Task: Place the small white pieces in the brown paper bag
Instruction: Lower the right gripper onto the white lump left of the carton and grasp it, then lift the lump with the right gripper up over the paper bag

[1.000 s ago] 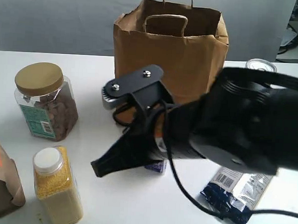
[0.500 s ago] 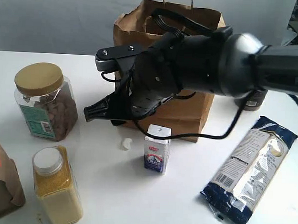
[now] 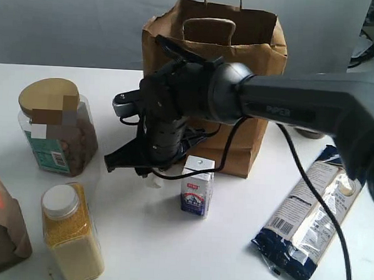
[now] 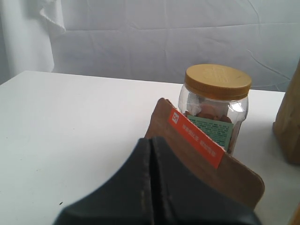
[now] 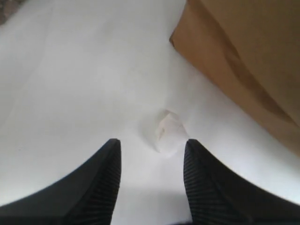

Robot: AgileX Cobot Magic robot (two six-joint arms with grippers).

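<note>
The small white piece (image 3: 154, 181) lies ahead of the gap between my right gripper's open fingers, clear of the bag, so the gripper should keep going down until its fingers are on both sides of the piece, then close.
One small white piece (image 5: 168, 131) lies on the white table just in front of the brown paper bag (image 3: 241, 61); in the exterior view this white piece (image 3: 153, 183) peeks out under the arm. My right gripper (image 5: 151, 146) is open and low over the table, its fingers either side of the lump and just short of it, with nothing held. In the exterior view the right gripper (image 3: 126, 167) has reached across to the left of the milk carton. The bag's lower corner (image 5: 243, 61) is close by. My left gripper (image 4: 151, 141) is shut and empty. No other white pieces show.
A small white-and-blue milk carton (image 3: 197, 186) stands right of the lump. A nut jar (image 3: 56, 127), a yellow-grain bottle (image 3: 72, 234) and a brown pouch with an orange label (image 3: 0, 224) stand left. A noodle packet (image 3: 315, 216) lies right, by a tin (image 3: 327, 81).
The right arm has swung away from the camera and come down in front of the bag, its open gripper now low over the white lump. The lump and carton have not moved.
</note>
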